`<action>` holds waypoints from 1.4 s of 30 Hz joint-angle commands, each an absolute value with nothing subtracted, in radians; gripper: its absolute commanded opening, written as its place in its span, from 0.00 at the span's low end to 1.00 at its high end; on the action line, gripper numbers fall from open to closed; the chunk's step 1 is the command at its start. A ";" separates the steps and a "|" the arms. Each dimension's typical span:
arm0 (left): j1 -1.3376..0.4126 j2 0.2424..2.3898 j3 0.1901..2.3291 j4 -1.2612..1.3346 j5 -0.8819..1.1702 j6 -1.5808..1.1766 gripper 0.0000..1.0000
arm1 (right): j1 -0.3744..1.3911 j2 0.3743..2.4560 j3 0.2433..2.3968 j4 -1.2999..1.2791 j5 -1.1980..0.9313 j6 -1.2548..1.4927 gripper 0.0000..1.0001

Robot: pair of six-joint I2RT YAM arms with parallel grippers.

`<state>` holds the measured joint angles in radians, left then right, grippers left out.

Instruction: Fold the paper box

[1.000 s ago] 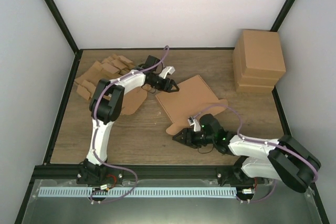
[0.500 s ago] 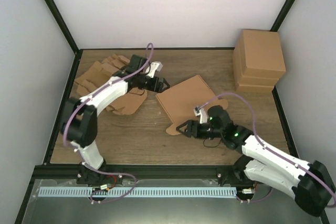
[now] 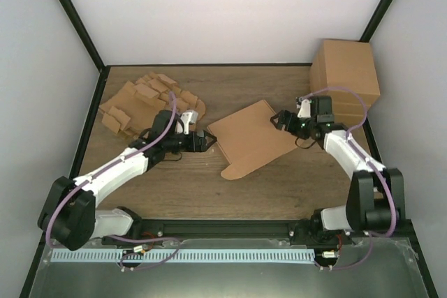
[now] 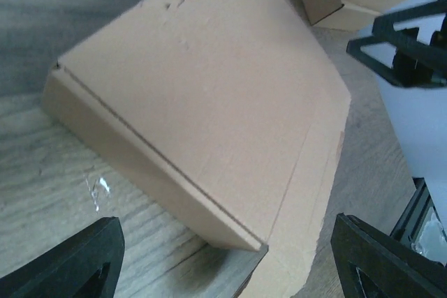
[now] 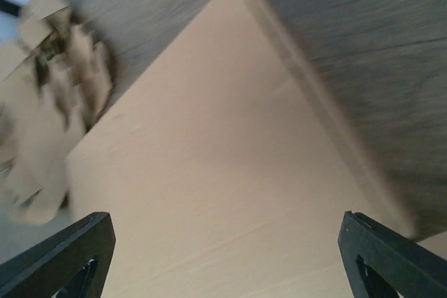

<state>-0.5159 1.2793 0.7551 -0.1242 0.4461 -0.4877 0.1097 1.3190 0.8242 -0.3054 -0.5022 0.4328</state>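
The paper box (image 3: 251, 139) is lying crooked, so before folding, my right gripper should move to the box's right side (image 3: 291, 147) and, together with my left gripper, turn the box square.
The paper box (image 3: 253, 136) lies in the middle of the table, a brown folded cardboard mailer with a rounded flap sticking out at its near left. My left gripper (image 3: 207, 140) is open and empty just left of the box's left corner; the box's top panel fills most of the left wrist view (image 4: 202, 109), with a narrow strip of its side wall. My right gripper (image 3: 282, 119) is open and empty at the box's right far edge, and the box's top panel fills the right wrist view (image 5: 216, 193). Neither gripper holds the box.
A ragged heap of cardboard blanks (image 3: 140, 102) lies at the far left, behind my left arm. A tall stack of brown boxes (image 3: 343, 80) stands at the far right, close behind my right arm. The black frame rails edge the table.
My left gripper has drawn back from the box's far left corner to its left corner. My right arm has swung from the near flap round to the box's right far edge.
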 commanded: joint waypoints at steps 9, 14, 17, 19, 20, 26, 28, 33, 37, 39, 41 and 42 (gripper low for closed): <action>-0.565 1.331 0.566 0.207 0.453 -0.680 0.79 | 0.051 1.622 1.000 -0.179 -0.351 0.292 0.90; -0.565 1.375 0.568 0.232 0.467 -0.673 0.78 | 0.052 1.633 0.926 -0.137 -0.559 0.329 0.82; -0.558 1.388 0.592 0.212 0.463 -0.657 0.75 | 0.072 1.578 0.832 -0.107 -0.667 0.362 0.77; -0.534 1.399 0.609 0.186 0.482 -0.646 0.74 | 0.107 1.524 0.767 -0.100 -0.687 0.375 0.75; -0.517 1.404 0.619 0.166 0.494 -0.635 0.74 | 0.129 1.496 0.730 -0.098 -0.683 0.391 0.74; -0.446 1.377 0.635 0.040 0.522 -0.542 0.74 | 0.273 1.328 0.535 -0.030 -0.683 0.498 0.74; -0.443 1.381 0.641 -0.011 0.528 -0.506 0.72 | 0.273 1.265 0.498 -0.041 -0.673 0.506 0.77; -0.440 1.286 0.630 -0.132 0.447 -0.468 0.70 | 0.272 1.157 0.541 -0.201 -0.555 0.437 0.85; -0.440 1.196 0.638 -0.205 0.436 -0.455 0.62 | 0.273 1.071 0.577 -0.266 -0.538 0.410 0.78; -0.439 1.180 0.632 -0.187 0.512 -0.459 0.44 | 0.273 1.041 0.575 -0.261 -0.583 0.411 0.67; -0.440 1.197 0.620 -0.143 0.619 -0.480 0.25 | 0.273 1.041 0.558 -0.221 -0.693 0.417 0.50; -0.440 1.216 0.619 -0.123 0.666 -0.483 0.17 | 0.273 1.055 0.548 -0.195 -0.751 0.426 0.38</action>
